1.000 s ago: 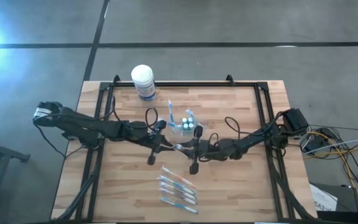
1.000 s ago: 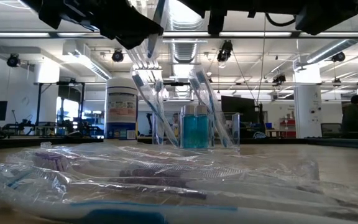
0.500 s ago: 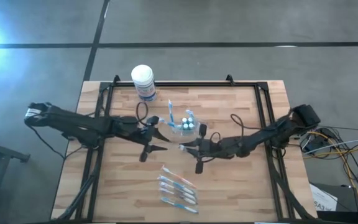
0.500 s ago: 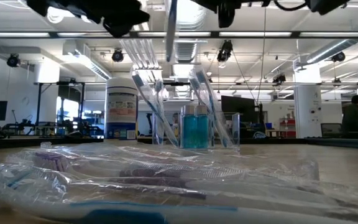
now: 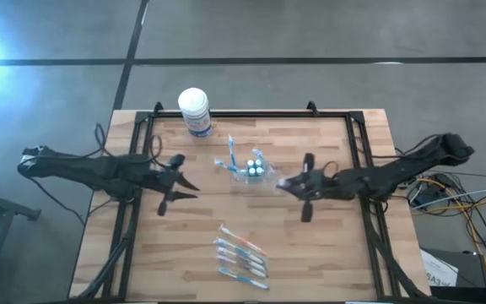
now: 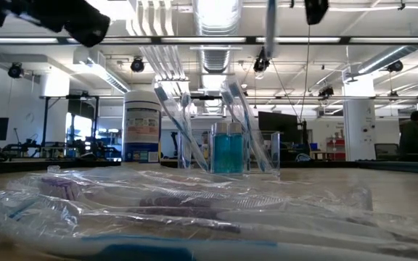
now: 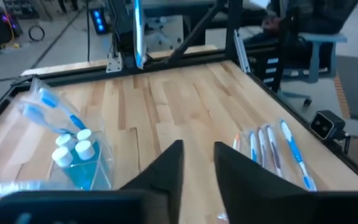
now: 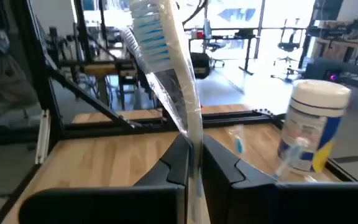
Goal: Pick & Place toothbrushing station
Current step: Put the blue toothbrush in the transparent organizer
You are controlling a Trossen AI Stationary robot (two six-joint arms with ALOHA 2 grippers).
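Note:
Next, my right gripper swings toward the table's far side and lowers the toothbrush into the cup (image 5: 268, 171), because it is holding the toothbrush up high and pointing past the clear cup's near side (image 5: 252, 181).
The small clear cup (image 5: 248, 170) stands mid-table on its base, with blue-and-white toothbrushes (image 5: 231, 153) leaning in it and tiny white-capped pieces (image 7: 73, 144) inside. My right gripper (image 5: 282, 184) hangs to the cup's right, shut on a wrapped toothbrush (image 8: 166, 68). To the cup's left, my left gripper (image 5: 191, 187) is open with nothing between its fingers (image 7: 166, 168). Several wrapped toothbrushes (image 5: 241, 255) lie flat near the table's front edge. My right gripper pinches the wrapped toothbrush's handle (image 8: 193, 127) between its two fingers, through the clear wrapper. The fingers come in level from the table's right side and lie across the brush. The brush stands upright, bristle head (image 8: 149, 28) up, lifted clear of the table.
A white-lidded tub with a blue label (image 5: 194, 111) stands at the far left of the table. A black metal frame (image 5: 251, 114) runs around the table's edges. Bare wood lies between the cup and the wrapped toothbrushes.
Both grippers have drawn apart from the table's middle: my left gripper toward the left edge, my right gripper toward the right edge and upward. The wrapped toothbrush has gone with my right gripper and now stands upright, clear of the table.

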